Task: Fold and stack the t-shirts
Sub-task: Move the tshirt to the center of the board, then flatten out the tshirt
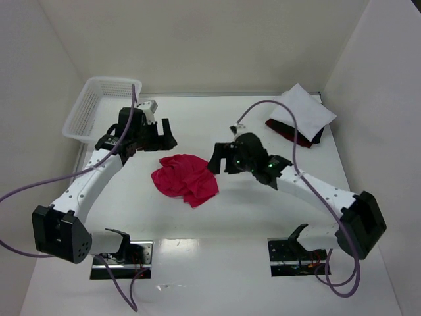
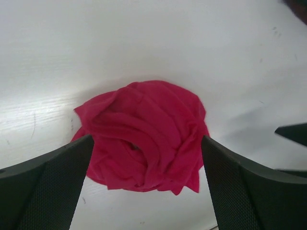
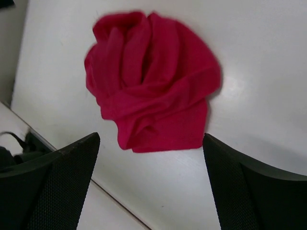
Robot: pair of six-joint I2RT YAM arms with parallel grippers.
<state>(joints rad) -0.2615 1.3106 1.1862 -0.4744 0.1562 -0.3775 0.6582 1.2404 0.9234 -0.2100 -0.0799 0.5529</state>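
The red t-shirt (image 1: 189,179) will pull out into a long, trailing drape when I lift it, because loose folds (image 1: 176,171) are bunched up in the heap.
A crumpled bright red t-shirt (image 1: 184,179) lies in a heap in the middle of the table, nothing holding it. My left gripper (image 1: 164,135) hovers just behind and to the left of it, open and empty. The left wrist view has the red shirt (image 2: 144,134) lying between and beyond the wide jaws of that gripper (image 2: 146,143). My right gripper (image 1: 216,159) is open at the heap's right edge; in its wrist view the shirt (image 3: 151,81) lies ahead of the open gripper (image 3: 151,139). A folded white t-shirt (image 1: 304,112) rests on a dark maroon one (image 1: 289,131) at the back right.
A white mesh basket (image 1: 99,105) stands at the back left, just behind the left arm. Walls enclose the table on the left, back and right. Purple cables trail from both arms.
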